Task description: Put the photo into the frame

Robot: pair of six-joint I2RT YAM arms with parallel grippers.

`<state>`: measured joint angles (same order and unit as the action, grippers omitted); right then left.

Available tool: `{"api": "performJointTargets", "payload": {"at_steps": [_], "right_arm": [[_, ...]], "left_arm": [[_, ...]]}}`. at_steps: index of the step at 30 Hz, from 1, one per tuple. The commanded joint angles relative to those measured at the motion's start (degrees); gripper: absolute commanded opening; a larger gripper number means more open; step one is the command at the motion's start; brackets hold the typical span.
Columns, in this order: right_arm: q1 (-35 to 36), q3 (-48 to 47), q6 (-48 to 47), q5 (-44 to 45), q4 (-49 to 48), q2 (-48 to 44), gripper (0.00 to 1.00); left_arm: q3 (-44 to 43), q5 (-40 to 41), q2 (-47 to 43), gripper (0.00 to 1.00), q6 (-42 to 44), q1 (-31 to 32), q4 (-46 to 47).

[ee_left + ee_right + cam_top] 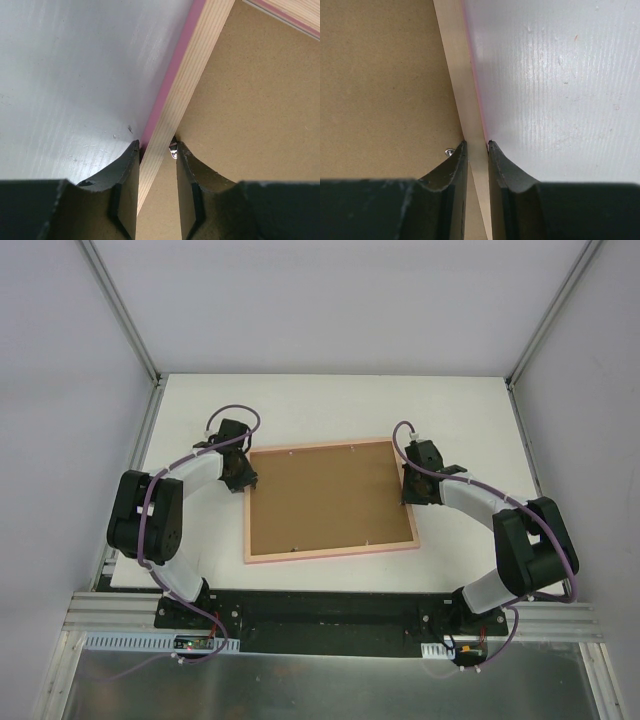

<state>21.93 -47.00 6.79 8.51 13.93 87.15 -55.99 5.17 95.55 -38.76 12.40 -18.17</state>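
The frame lies slanted (322,445) across the table, so the robot should turn it until it is square, and the right gripper should take hold of its rail (467,115) just beyond the small metal tab.
The frame (331,551) lies face down on the white table, its pale back rail up and the pink showing at its outer edge. A plain brown backing board (325,498) fills it. The photo is hidden. My left gripper (240,478) straddles the frame's left rail (176,107), one finger (125,175) on the pink outer side and the other on the inner side by a small metal tab (173,151). My right gripper (415,487) is shut on the right rail (465,95), with the fingertips (457,165) tight on both sides of it.
The white table (330,405) lies inside grey enclosure walls with metal corner posts. A small metal tab (449,151) sits on the backing board beside my right gripper's inner finger. The arm bases stand at the near edge.
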Motion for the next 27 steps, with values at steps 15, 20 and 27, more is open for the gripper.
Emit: {"api": "performJointTargets", "payload": {"at_steps": [15,20,27], "right_arm": [[-2.42,-4.15,-2.74,-1.83,-0.48,0.73,0.43],[-2.86,-5.73,-3.71,-3.76,-1.01,3.10,0.43],[-2.86,-7.14,-3.71,-4.29,-0.31,6.62,0.42]], "left_arm": [[0.18,1.86,1.39,0.00,-0.26,0.08,-4.24],[-0.88,0.55,2.27,0.00,1.85,0.08,-4.41],[-1.93,0.46,2.54,0.00,2.90,0.08,-5.03]]}}
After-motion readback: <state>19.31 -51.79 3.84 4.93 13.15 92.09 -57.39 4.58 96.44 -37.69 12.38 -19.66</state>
